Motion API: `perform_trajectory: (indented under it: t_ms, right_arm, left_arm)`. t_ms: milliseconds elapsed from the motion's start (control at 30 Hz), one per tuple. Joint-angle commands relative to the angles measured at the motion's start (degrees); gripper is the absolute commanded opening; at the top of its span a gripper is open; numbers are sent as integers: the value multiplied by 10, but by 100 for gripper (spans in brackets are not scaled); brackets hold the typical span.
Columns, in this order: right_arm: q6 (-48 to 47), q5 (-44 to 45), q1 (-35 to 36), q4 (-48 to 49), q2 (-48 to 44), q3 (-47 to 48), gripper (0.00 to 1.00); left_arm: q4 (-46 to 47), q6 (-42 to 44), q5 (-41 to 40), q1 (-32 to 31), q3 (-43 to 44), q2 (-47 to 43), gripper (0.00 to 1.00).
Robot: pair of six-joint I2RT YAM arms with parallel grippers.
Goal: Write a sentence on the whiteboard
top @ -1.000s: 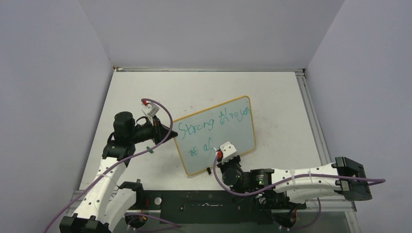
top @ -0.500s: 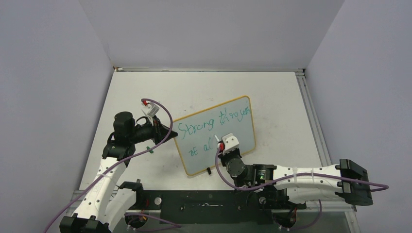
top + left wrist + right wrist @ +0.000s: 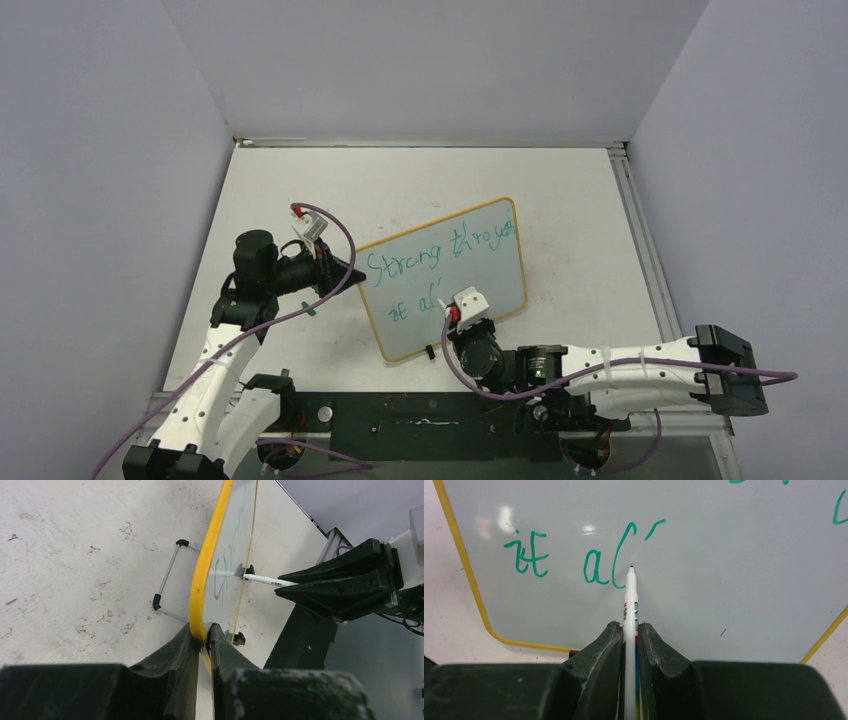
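Observation:
Next, I move the marker's tip up to the short stroke's upper part with my right gripper and draw down, because a blank gap (image 3: 639, 553) lies between the marker's tip and the short stroke.
The whiteboard (image 3: 480, 280) stands tilted on the table, its yellow frame (image 3: 210, 555) pinched at the left end by my left gripper (image 3: 202, 632), which is shut on it. The sentence (image 3: 440, 252) in green reads "Strong through", with "it al" (image 3: 596, 567) and a short stroke below it. My right gripper (image 3: 629, 630) is shut on a white marker (image 3: 629, 605). The marker's tip rests at the board just right of the "l". From the left wrist, the marker (image 3: 262, 580) meets the board's face, with the right gripper (image 3: 350, 585) behind it.
A wire stand (image 3: 167, 577) juts from the board's back onto the scuffed table (image 3: 300, 190). Small black clips (image 3: 430, 351) sit on the board's lower edge. Walls close in the left, back and right, and a metal rail (image 3: 640, 230) runs along the table's right side.
My right gripper went up the board with the marker and came back down, leaving a short new green stroke right of the "l". The left arm and the board have not moved.

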Motion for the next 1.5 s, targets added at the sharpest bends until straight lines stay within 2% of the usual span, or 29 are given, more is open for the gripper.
perform_trajectory:
  t_ms: [0,300,600,1000,1300,1467]
  right_arm:
    - [61,6,13,-48,10,11,5]
    - [67,32,16,-64,8,13,5]
    - [6,35,17,1,-25,20,5]
    - [-76,31,-17,81,-1,27,5]
    - [-77,6,-34,92,18,24,5]
    - [-53,-4,-34,67,19,25,5]
  left_arm:
    - [14,16,4,-4,13,-5,0]
    - [14,16,3,-4,13,-7,0]
    - [14,16,2,-4,12,-7,0]
    - [14,16,1,-4,13,-6,0]
    - [14,16,1,-4,13,-5,0]
    - [14,16,1,-4,13,-5,0]
